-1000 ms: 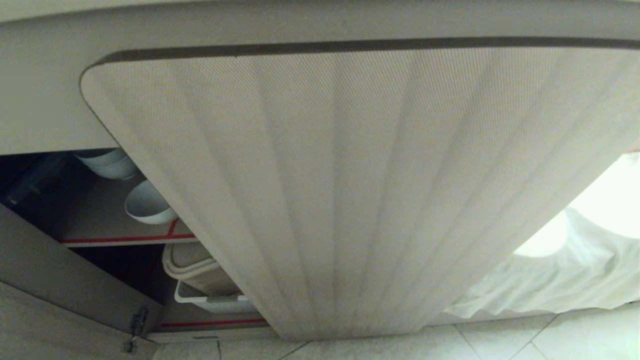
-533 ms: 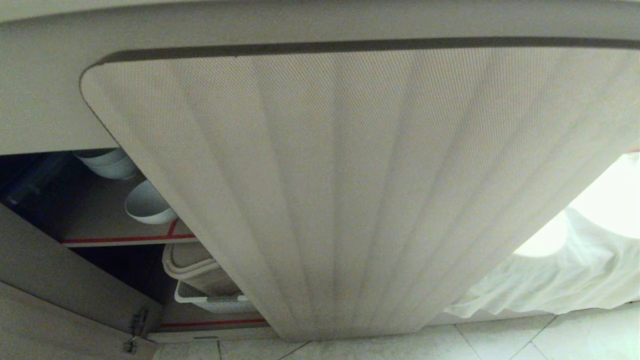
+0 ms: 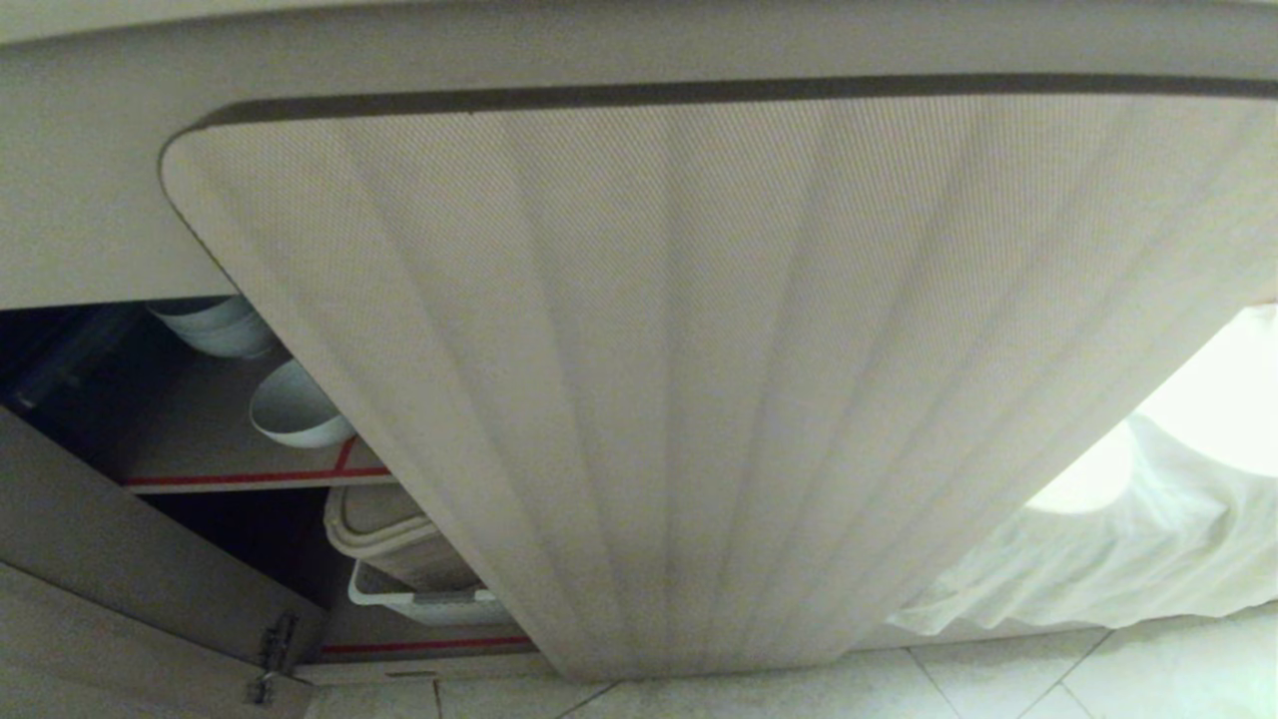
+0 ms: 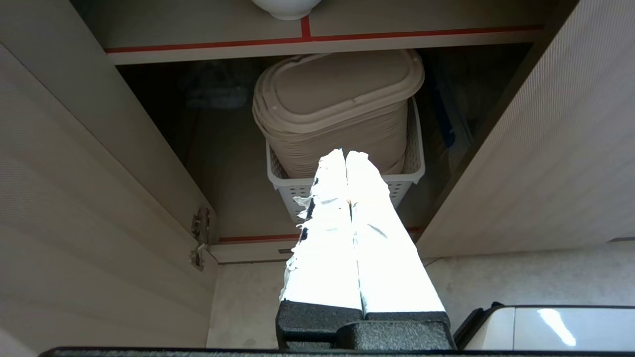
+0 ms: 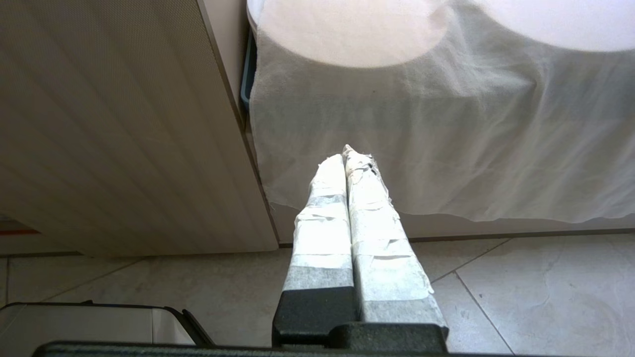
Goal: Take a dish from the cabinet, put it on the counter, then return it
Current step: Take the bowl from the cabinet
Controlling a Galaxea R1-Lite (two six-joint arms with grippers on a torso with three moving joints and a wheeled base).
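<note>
The robot's left gripper faces the white basket point(image 3: 419, 606) under the dish's shelf point(image 3: 300, 411), so the gripper should swing across to beside the hinged door and go up to the dish.
The cabinet stands open, its ribbed beige door point(image 3: 699, 399) swung out wide across the head view. On the upper brown shelf point(image 3: 190, 439) with a red front strip sits the dish point(image 3: 295, 407), a small white bowl; only its lower part point(image 4: 286, 7) shows in the left wrist view. The counter's thick pale edge point(image 3: 639, 45) runs above. My left gripper point(image 4: 346, 153) is shut and empty, held low in front of the lower compartment, well below the dish. Off to the side, my right gripper point(image 5: 345, 152) is shut and empty, facing a white cloth. Neither gripper shows in the head view.
A stack of white bowls point(image 3: 215, 325) stands behind the dish. Below it, beige lidded containers point(image 4: 337, 99) fill a white perforated basket point(image 4: 409, 176). The left door point(image 4: 74, 208) with its hinge point(image 4: 200, 238) flanks the opening. White cloth point(image 5: 446, 148) drapes at the right above the tiled floor point(image 5: 521, 287).
</note>
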